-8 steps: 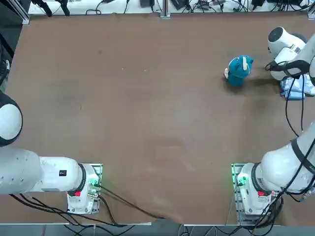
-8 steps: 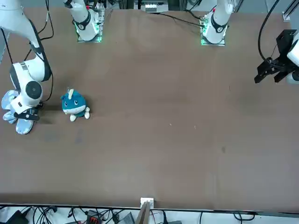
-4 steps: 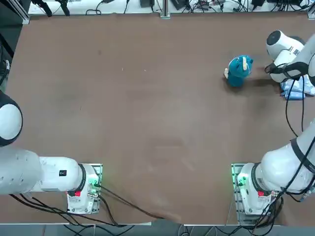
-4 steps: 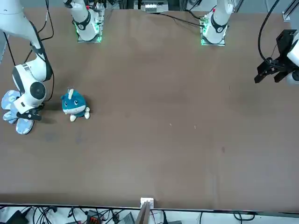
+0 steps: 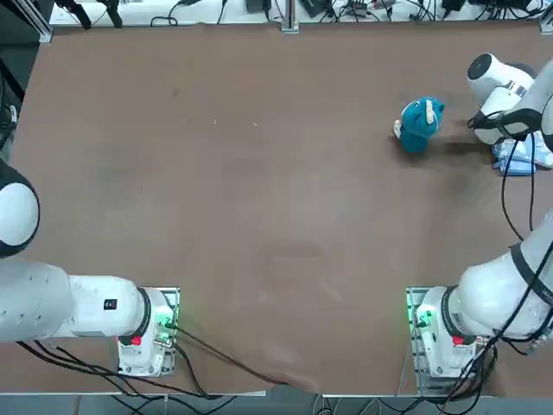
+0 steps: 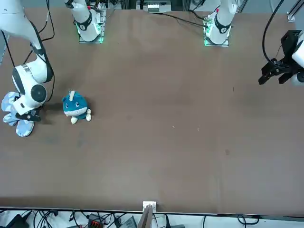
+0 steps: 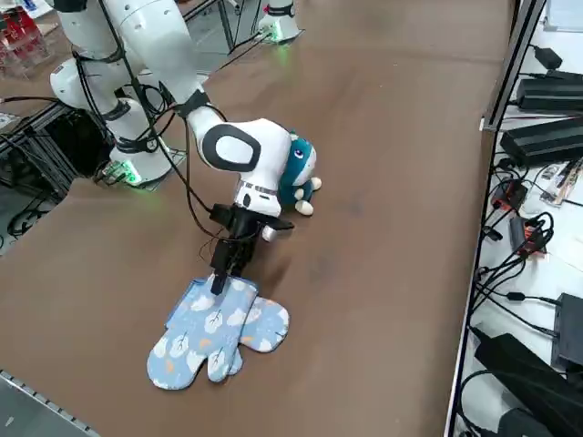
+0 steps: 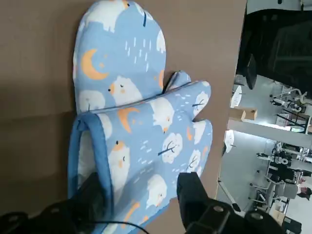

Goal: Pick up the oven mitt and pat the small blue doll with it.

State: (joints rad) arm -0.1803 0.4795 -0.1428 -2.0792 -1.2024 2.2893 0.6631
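Observation:
The upper oven mitt should come away when I lift it and leave a separate mitt lying flat, because another rounded tip sticks out from under the upper one.
The oven mitt is light blue with moons, clouds and trees, and lies flat in two overlapping layers at the table's right edge. My right gripper points down at its dark-trimmed cuff end. The fingers stand apart, one at the cuff's trim and one over the printed face, so the gripper is open and straddles the cuff. The small blue doll sits upright on the table just inward of the mitt, partly hidden behind my wrist in the right side view.
The table's edge runs close beside the mitt. Cables and black boxes lie off the table's far end. The parked left arm's gripper hangs at the opposite side. Brown tabletop stretches inward from the doll.
My right wrist has shifted slightly over the mitt's cuff and the fingers have come a little closer together. The mitt and the doll have not moved.

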